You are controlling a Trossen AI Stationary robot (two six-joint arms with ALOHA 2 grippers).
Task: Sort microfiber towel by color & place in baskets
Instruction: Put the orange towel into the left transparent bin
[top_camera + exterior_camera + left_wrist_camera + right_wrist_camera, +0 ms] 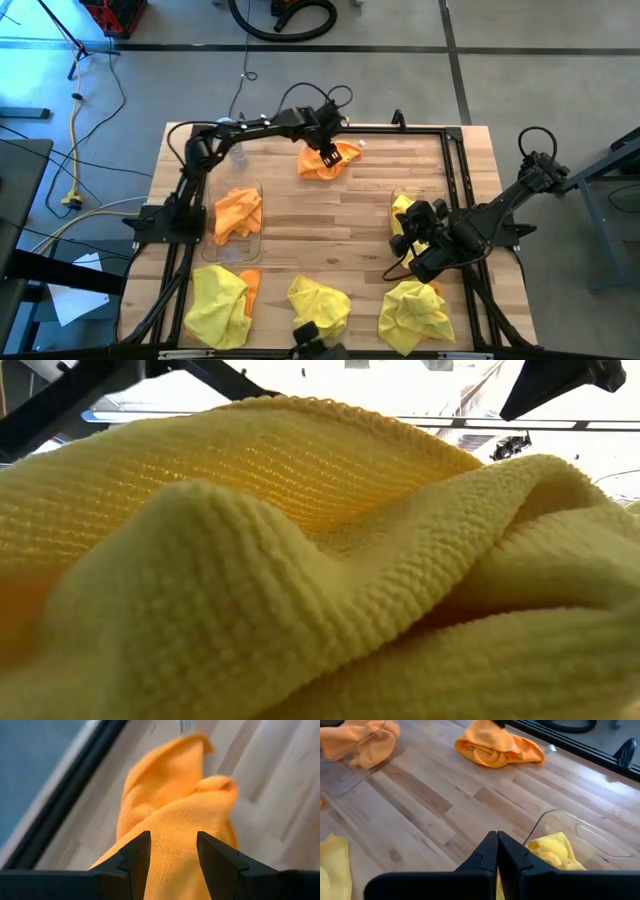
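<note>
My gripper will carry the towel away, and a small white tag should come along with it, because the tag sticks out at the orange towel's edge.
My left gripper (326, 155) (172, 852) is open at the table's far edge, over a crumpled orange towel (318, 168) (170, 795) (495, 747) that lies on the wood. Its fingers stand on either side of a raised fold. The left basket (255, 245) (350, 780) holds an orange towel (238, 212). My right gripper (418, 228) (497, 847) is shut and holds nothing. It hovers at the edge of the right basket (590, 835), which holds a yellow towel (403, 212) (552, 850). My left gripper comes from above at the raised fold (172, 815) of the orange towel, one finger (135, 855) on each side of it. I cannot tell whether the fingers touch the cloth. The towel lies on the table.
Three yellow towels lie along the near edge (220, 300) (320, 305) (415, 310). The middle one (320, 560) fills the low view. An orange cloth (250, 283) shows beside the left one. A black frame rail (400, 128) runs along the far edge. Bare wood (330, 225) lies between the baskets.
</note>
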